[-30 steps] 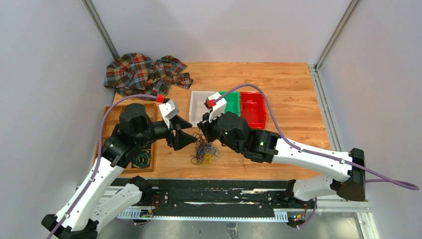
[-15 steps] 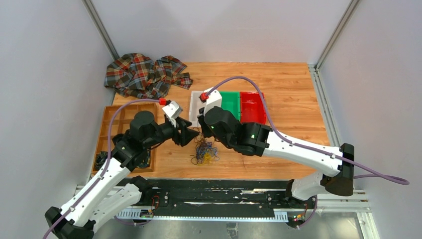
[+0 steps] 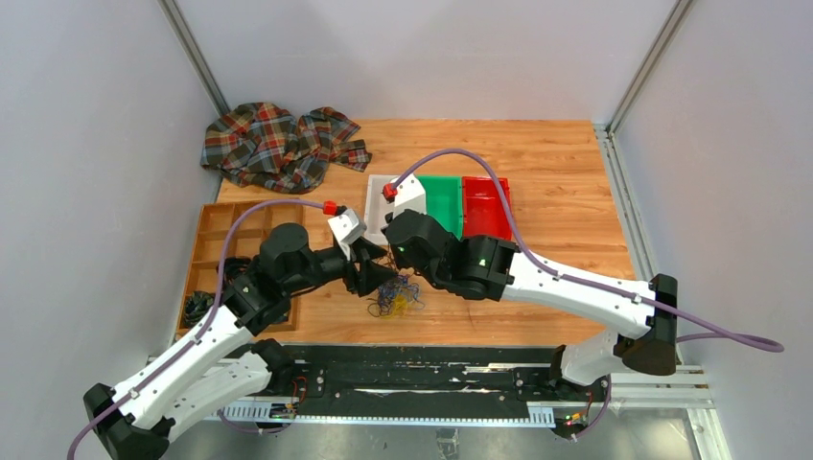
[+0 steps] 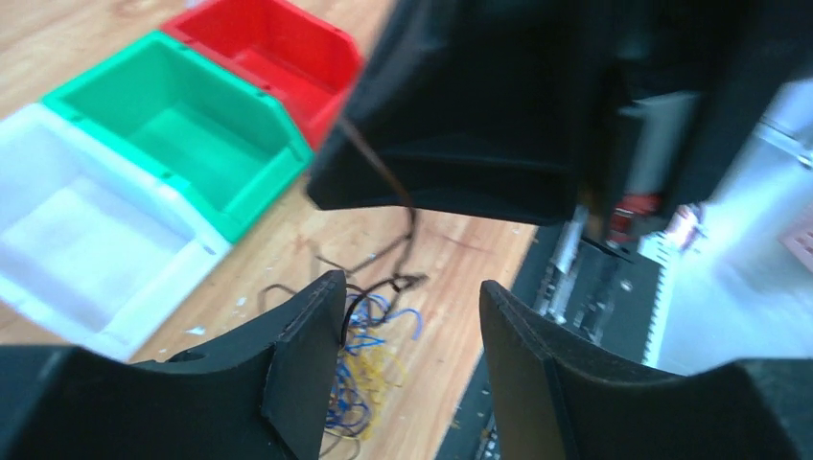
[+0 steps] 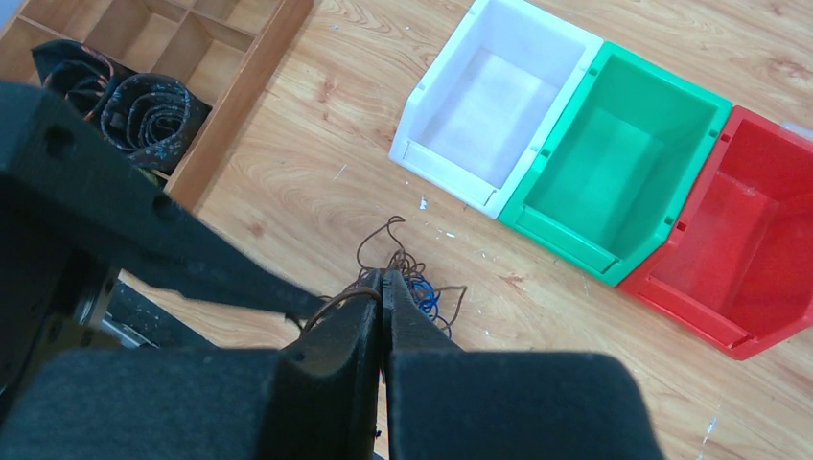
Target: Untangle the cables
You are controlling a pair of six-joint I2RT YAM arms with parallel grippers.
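The robot's left gripper should move up and grab the cable's loop (image 5: 337, 299) near the right gripper, because the brown cable (image 4: 394, 285) is hanging next to the left gripper's open fingers.
The cables (image 3: 395, 299) lie as a small tangle of blue, yellow and dark brown wires on the wooden table near its front edge. My right gripper (image 3: 391, 253) hangs just above the tangle, shut on a thin brown cable (image 5: 336, 301) that loops out beside its left finger and trails down to the pile (image 5: 422, 286). My left gripper (image 3: 381, 274) sits close on the left of the pile, open. In the left wrist view the tangle (image 4: 369, 359) shows between its fingers, and a dark strand (image 4: 383, 177) hangs from the right gripper beside its left finger (image 4: 305, 355).
White bin (image 5: 499, 96), green bin (image 3: 443, 201) and red bin (image 3: 487, 206) stand in a row behind the grippers. A wooden compartment tray (image 3: 216, 240) with black coiled bundles (image 5: 144, 115) is at the left. A plaid cloth (image 3: 278, 144) lies at the back left.
My left arm has swung right and forward, bringing its gripper up against the tangle, jaws slightly narrower. My right gripper shifted a little back and left, still shut on the strand.
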